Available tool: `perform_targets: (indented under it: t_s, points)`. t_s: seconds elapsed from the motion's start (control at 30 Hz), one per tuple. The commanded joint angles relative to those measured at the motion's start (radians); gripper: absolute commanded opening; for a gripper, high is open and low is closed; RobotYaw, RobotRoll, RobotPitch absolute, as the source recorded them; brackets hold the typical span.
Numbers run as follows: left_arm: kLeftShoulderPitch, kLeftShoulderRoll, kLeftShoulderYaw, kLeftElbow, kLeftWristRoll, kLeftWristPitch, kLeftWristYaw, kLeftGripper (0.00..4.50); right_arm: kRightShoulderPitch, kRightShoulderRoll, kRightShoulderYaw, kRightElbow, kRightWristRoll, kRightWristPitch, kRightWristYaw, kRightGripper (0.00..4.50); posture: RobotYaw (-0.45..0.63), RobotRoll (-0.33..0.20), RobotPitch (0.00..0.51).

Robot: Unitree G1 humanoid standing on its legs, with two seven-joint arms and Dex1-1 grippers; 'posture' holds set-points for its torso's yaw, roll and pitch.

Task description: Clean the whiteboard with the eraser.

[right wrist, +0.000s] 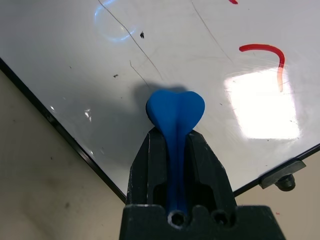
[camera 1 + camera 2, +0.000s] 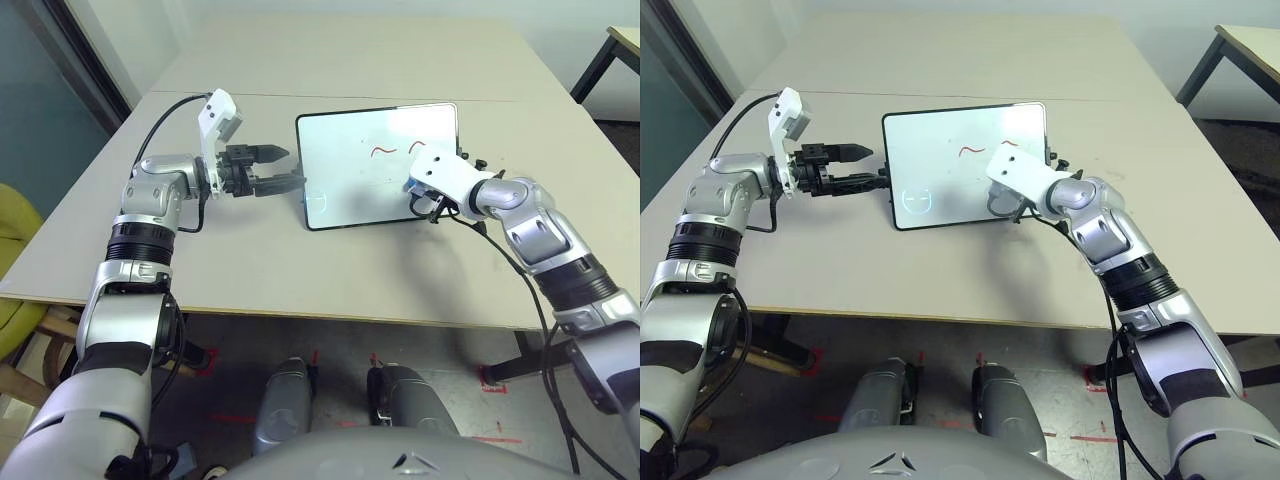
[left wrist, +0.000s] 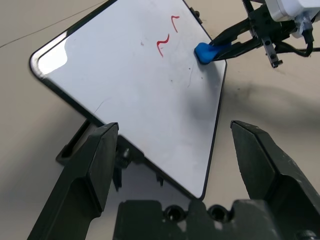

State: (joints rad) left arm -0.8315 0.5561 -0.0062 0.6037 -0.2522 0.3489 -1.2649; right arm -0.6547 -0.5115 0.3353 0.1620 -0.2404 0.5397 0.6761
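The robot's right gripper should move up by the board's edge and wipe the nearer squiggle (image 2: 417, 146), since the blue eraser's tip (image 2: 410, 186) rests on clean board below the red squiggles.
The whiteboard (image 2: 350, 175) stands tilted on its stand in the middle of the table, with two red squiggles (image 2: 383, 152) near its upper right. My right gripper (image 1: 175, 136) is shut on the blue eraser (image 1: 175, 111). The eraser's squashed tip is close against the lower right part of the board, below the squiggles. My left gripper (image 2: 293, 167) is open at the board's left edge. In the left wrist view the board's near corner (image 3: 202, 192) lies between its fingers (image 3: 90, 165), untouched. That view also has the eraser (image 3: 204, 51) in the right gripper's fingers (image 3: 235, 40).
The beige table (image 2: 250, 260) has free room in front of the board and to its left. A seam crosses the table behind the board. A yellow-green chair (image 2: 15, 260) stands at the left, another table (image 2: 620, 45) at the far right. Black cables trail from both wrists.
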Motion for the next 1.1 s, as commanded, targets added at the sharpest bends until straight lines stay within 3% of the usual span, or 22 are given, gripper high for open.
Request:
perform_targets:
  t_s: [0.03,0.6,1.1]
  points:
    - [-0.002,0.007,0.004,-0.003,-0.005,-0.002,0.000,4.50,-0.019,0.041,0.027,0.013,-0.010,0.013,0.001,0.27,0.14,0.000,0.069]
    - [0.002,0.001,0.004,-0.010,-0.010,0.003,0.005,4.50,-0.077,0.164,0.083,0.016,-0.034,0.019,0.003,0.27,0.14,0.000,0.070]
    - [-0.002,0.000,0.003,-0.003,-0.009,-0.003,0.002,4.50,-0.039,0.063,0.043,0.043,-0.029,0.013,0.002,0.27,0.13,0.000,0.067]
